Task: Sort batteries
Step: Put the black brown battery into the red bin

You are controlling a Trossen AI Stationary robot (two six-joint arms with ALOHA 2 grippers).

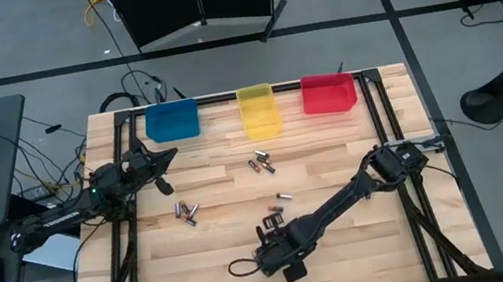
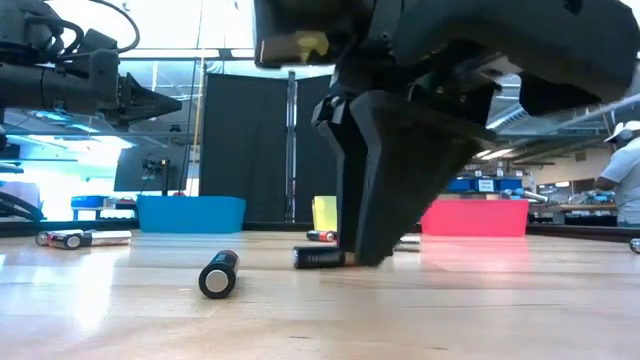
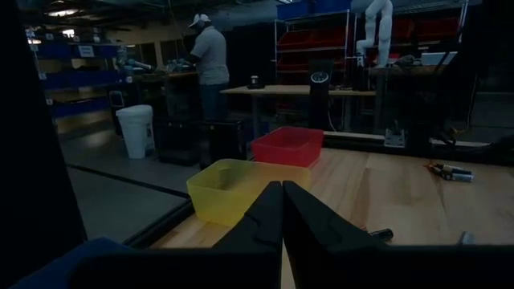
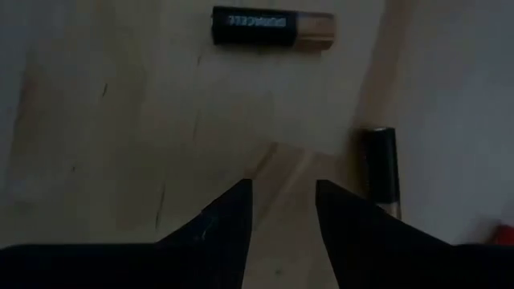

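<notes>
My right gripper's open fingers are lined up with the length of the battery (image 4: 382, 168), which lies just outside a finger. They should keep moving over its black body (image 2: 318, 257) until they close across it.
Small dark cylindrical batteries lie on their sides on the wooden table: a group (image 1: 260, 164) below the yellow bin, a group (image 1: 186, 212) at the left, one (image 1: 284, 198) in the middle and a few (image 1: 275, 219) beside my right gripper (image 1: 268, 234). That gripper (image 4: 283, 191) is open and points down at bare wood. A copper-ended battery (image 4: 273, 28) lies ahead of it, and another (image 4: 380, 172) lies just outside one finger. The low view shows its finger (image 2: 375, 240) next to a battery (image 2: 318, 257). My left gripper (image 3: 282, 191) is shut and hovers near the blue bin (image 1: 172, 121).
Blue, yellow (image 1: 259, 109) and red (image 1: 328, 92) bins stand in a row along the far edge. A black frame (image 1: 385, 120) runs around the tabletop. One battery (image 2: 218, 274) lies end-on near the low camera. A person (image 3: 210, 60) works at a bench beyond the table.
</notes>
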